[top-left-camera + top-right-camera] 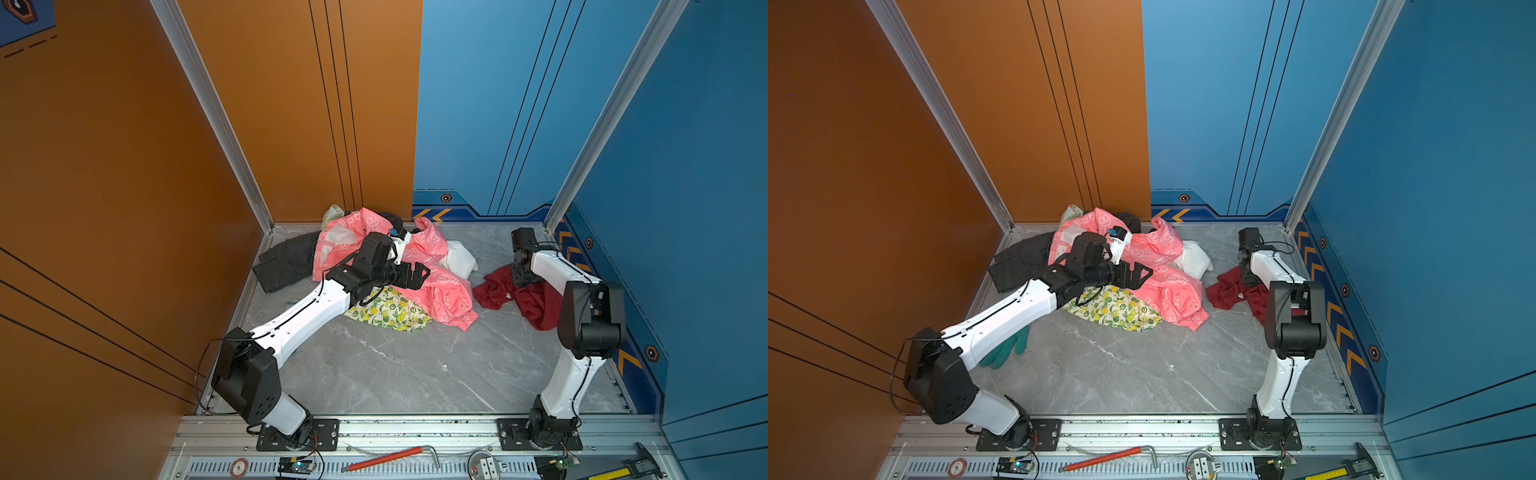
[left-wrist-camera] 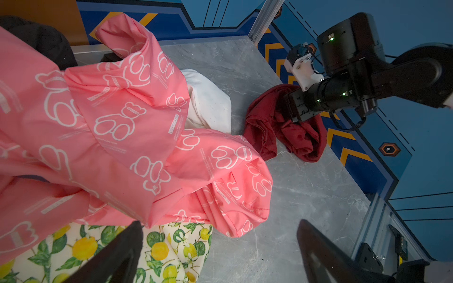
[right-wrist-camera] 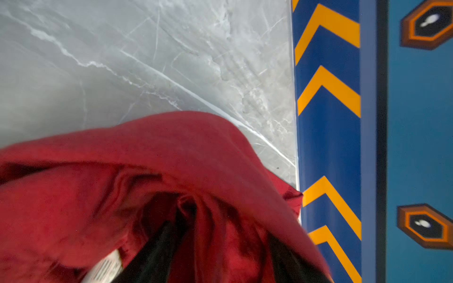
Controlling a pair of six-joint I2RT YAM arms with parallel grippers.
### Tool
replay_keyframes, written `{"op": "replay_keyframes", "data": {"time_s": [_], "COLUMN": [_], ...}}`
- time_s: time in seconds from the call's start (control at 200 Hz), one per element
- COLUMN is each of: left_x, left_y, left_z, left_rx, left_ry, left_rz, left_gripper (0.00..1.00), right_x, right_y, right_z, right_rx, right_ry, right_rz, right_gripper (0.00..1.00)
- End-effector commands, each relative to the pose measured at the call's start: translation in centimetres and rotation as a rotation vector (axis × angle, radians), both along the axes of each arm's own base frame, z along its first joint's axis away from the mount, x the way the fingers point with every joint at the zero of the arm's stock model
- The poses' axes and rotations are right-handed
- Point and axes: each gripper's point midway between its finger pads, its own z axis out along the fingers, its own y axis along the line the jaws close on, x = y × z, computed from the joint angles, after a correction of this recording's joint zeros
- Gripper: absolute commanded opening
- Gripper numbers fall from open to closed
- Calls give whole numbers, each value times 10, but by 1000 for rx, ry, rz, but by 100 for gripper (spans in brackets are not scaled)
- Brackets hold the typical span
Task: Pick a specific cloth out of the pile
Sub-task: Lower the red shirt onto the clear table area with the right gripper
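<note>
My right gripper has limp folds (image 3: 188,148) of the cloth (image 1: 540,307) drooping around it, so I expect the cloth to bunch up and fold over on itself when I carry it.
The cloth (image 1: 498,293) (image 1: 1229,291) (image 2: 269,122) (image 3: 147,171), plain dark red, lies crumpled on the grey floor to the right of the pile, apart from it. My right gripper (image 1: 520,279) (image 1: 1250,282) (image 2: 291,109) (image 3: 220,232) points down into it, jaws apart with red folds between the fingers (image 3: 161,240). The pile holds a pink jacket (image 1: 440,295) (image 2: 122,122), lemon-print fabric (image 1: 390,311) (image 2: 73,252), a dark grey garment (image 1: 286,262) and a white piece (image 1: 459,257) (image 2: 208,103). My left gripper (image 1: 419,276) (image 1: 1142,276) (image 2: 220,223) hovers open over the pile's front edge, holding nothing.
The blue right wall (image 1: 602,291) with yellow chevrons runs close beside the cloth. A green glove (image 1: 1009,349) lies under the left arm. A red-handled hex key (image 1: 386,457) and a caliper (image 1: 636,467) rest on the front rail.
</note>
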Motion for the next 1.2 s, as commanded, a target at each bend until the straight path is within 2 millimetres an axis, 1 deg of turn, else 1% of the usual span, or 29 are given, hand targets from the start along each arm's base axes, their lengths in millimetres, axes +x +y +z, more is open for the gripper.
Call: {"op": "replay_keyframes", "data": {"time_s": [0.0, 0.115, 0.19, 0.245, 0.315, 0.405, 0.47, 0.636, 0.751, 0.766, 0.771, 0.871, 0.956, 1.016, 1.031, 1.091, 1.136, 1.161, 1.196], "left_x": [-1, -1, -1, -1, -2, -3, -3, -5, -7, -7, -7, -8, -8, -8, -8, -7, -6, -6, -5], "left_y": [1, 2, 2, 4, 6, 8, 10, 18, 26, 26, 27, 33, 38, 41, 42, 45, 47, 47, 48], "left_z": [7, 3, -2, -5, -6, -9, -10, -8, -5, -5, -5, 0, 7, 11, 12, 15, 16, 16, 16], "left_rx": [-25, -10, 4, 14, 31, 75, 111, 190, 254, 262, 265, 304, 311, 302, 301, 294, 290, 287, 283], "left_ry": [-12, -3, 21, 36, 40, 32, 18, -25, -57, -60, -62, -95, -120, -128, -130, -130, -129, -128, -125], "left_rz": [-6, 4, 12, 19, 26, 43, 55, 61, 45, 41, 40, 32, 35, 39, 41, 47, 51, 53, 56], "left_gripper": [98, 98, 98, 98, 98, 99, 100, 99, 98, 98, 98, 98, 98, 98, 98, 98, 98, 98, 98], "right_x": [-8, -12, -15, -18, -23, -29, -33, -38, -36, -35, -35, -29, -26, -25, -25, -25, -25, -25, -25], "right_y": [0, 12, 29, 42, 63, 88, 103, 128, 143, 145, 145, 153, 156, 156, 157, 156, 155, 154, 152], "right_z": [41, 61, 70, 72, 68, 57, 43, 7, -18, -19, -22, -42, -58, -65, -66, -70, -69, -66, -62], "right_rx": [12, 61, 100, 102, 130, 179, 218, 330, 357, 359, 357, 372, 377, 375, 375, 372, 368, 366, 363], "right_ry": [-53, -120, -152, -163, -160, -158, -143, -83, -31, -29, -21, 11, 43, 55, 59, 67, 64, 57, 45], "right_rz": [-25, -26, 0, 13, 44, 75, 96, 94, 99, 102, 100, 94, 81, 74, 73, 69, 66, 67, 65], "right_gripper": [66, 67, 67, 67, 67, 66, 66, 64, 63, 63, 63, 60, 54, 51, 49, 33, 18, 11, 3]}}
